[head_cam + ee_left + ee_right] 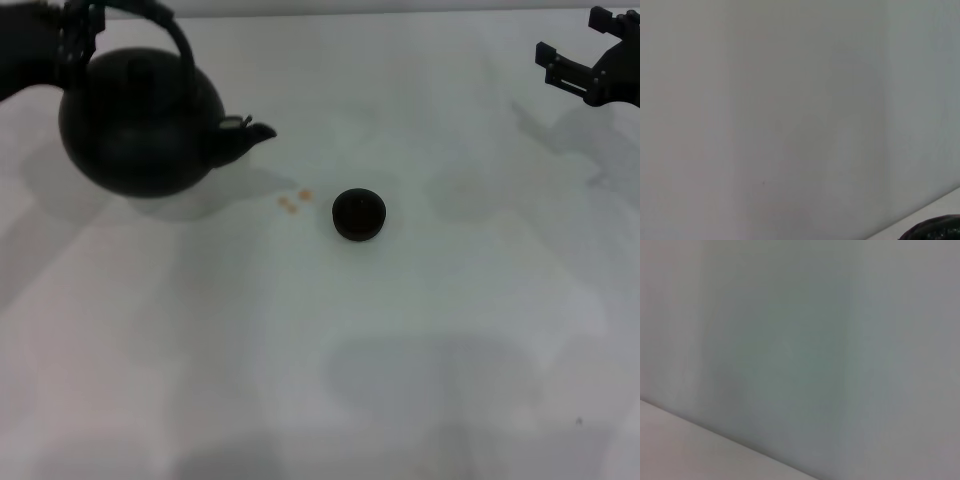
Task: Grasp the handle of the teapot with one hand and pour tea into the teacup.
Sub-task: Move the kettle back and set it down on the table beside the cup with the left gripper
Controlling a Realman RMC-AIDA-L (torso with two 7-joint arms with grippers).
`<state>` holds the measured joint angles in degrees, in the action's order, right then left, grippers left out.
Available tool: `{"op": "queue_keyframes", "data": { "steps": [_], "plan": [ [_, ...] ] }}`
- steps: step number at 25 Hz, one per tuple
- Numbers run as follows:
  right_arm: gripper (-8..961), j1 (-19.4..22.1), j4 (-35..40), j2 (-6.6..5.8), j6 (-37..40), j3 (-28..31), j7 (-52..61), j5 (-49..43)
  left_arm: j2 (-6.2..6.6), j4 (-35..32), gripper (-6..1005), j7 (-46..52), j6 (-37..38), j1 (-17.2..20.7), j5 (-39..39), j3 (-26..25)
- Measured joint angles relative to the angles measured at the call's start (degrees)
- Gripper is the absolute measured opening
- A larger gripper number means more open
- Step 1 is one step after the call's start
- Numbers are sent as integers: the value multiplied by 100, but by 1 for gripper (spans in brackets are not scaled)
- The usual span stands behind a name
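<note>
My left gripper should keep lowering the teapot, which is upright (142,135) and clear of the teacup, to the open table (125,260) and let go of it once it stands.
In the head view the round matte-black teapot (140,115) hangs at the far left, its short spout (250,133) pointing right toward the teacup. Its shadow lies on the table below and to the right of it. My left gripper (78,35) is shut on the left side of the arched handle (165,25). The small dark teacup (358,214) stands on the table right of the spout, apart from it. A dark rough edge of the teapot (935,231) shows in the left wrist view. My right gripper (572,48) is open and empty at the far right.
The white table (320,380) fills the head view. Three small orange crumbs (292,200) lie between the teapot and the teacup. The right wrist view shows only a pale wall and a table edge (700,450).
</note>
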<state>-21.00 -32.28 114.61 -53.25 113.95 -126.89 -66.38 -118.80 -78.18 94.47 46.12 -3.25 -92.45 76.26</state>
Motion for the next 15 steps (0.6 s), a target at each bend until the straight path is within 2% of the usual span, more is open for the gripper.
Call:
{"op": "queue_keyframes", "data": {
  "steps": [4,8,11,15],
  "plan": [
    [855,59,-31,-18,-192,7,-2,0,2,736,125,-929,245,32,871,-173],
    [855,81,-42,-108,-438,22,13,-1,2,1412,125,-1557,627,-42,1413,-502],
    [855,70,-50,-249,-706,9,141,-3,-3,1723,125,-1881,690,-64,1493,-572],
    [855,33,-221,-511,-961,4,599,-152,-10,2084,126,-2199,739,-116,1633,-577]
  ]
}}
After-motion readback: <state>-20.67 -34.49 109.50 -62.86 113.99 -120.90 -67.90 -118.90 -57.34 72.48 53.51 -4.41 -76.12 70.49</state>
